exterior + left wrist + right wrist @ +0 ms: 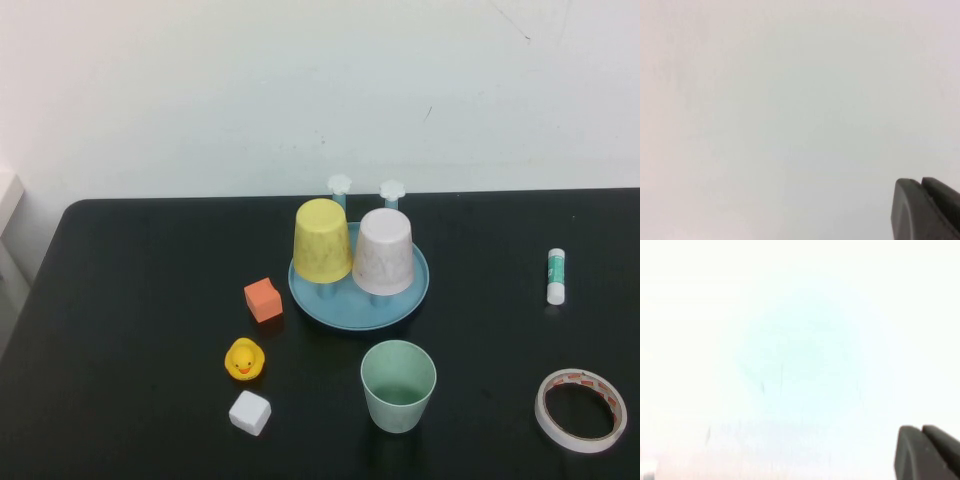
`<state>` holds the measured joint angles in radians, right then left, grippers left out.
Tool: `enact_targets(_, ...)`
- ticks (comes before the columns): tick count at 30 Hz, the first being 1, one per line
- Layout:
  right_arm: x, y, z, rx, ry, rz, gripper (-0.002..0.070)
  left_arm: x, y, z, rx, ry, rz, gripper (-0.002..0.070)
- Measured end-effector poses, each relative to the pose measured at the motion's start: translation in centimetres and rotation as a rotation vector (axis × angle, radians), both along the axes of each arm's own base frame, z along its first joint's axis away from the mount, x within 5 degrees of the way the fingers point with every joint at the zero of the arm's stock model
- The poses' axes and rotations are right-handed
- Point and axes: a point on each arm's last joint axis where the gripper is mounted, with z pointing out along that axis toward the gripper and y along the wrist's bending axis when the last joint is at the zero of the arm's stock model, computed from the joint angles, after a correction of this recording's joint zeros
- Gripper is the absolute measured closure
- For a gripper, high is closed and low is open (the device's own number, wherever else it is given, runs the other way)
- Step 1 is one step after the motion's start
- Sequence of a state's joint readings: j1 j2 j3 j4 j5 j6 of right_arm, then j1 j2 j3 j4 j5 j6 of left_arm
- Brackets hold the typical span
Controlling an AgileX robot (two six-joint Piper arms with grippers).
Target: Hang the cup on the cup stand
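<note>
The mint-green cup is standing with its opening up but has to hang upside down. Next, my right gripper grabs the cup's rim and brings the cup to my left gripper.
The mint-green cup stands upright, mouth up, on the black table in front of the cup stand. The stand's light-blue base carries a yellow cup and a pinkish-white cup, both upside down on pegs. Two free pegs with white flower caps rise behind them. Neither arm shows in the high view. The left gripper and the right gripper each show only in their own wrist view, fingers pressed together, facing a blank white wall, holding nothing.
An orange cube, a yellow rubber duck and a white cube lie left of the stand. A glue stick and a roll of tape lie at the right. The table's back edge meets the wall.
</note>
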<state>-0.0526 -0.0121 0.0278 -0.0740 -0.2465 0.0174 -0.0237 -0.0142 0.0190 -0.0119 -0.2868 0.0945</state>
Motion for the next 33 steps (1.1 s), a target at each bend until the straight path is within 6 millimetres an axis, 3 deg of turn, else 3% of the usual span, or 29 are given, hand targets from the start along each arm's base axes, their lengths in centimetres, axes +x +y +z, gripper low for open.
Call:
enact_targets(5, -0.3, 0.1, 1.0, -0.007, -0.118, 0.007, 0.0676, -0.3, 0.0, 0.7, -0.002, -0.083, 0.001, 0.0676)
enact_targets(12, -0.4, 0.0, 1.3, 0.062, -0.123, 0.020, 0.0676, -0.5, 0.0, 1.3, -0.066, -0.116, -0.025, 0.0676)
enact_targets(19, -1.4, -0.1, 6.3, 0.039, 0.065, -0.015, 0.0676, -2.2, 0.0, 6.9, -0.058, 0.060, -0.021, 0.0676)
enact_targets(21, -0.8, -0.4, 7.9, 0.030, 0.251, -0.048, 0.0676, -2.0, 0.0, 8.1, -0.048, 0.206, -0.013, 0.0676)
enact_targets(26, 2.2, -0.6, 8.4, -0.046, 0.624, -0.045, 0.0676, -0.3, -0.2, 7.0, -0.092, 0.453, -0.033, 0.0676)
enact_targets(33, 8.1, 1.0, 6.0, -0.109, 0.947, 0.207, 0.0676, 1.6, -0.4, 5.5, -0.121, 0.617, -0.043, 0.0676)
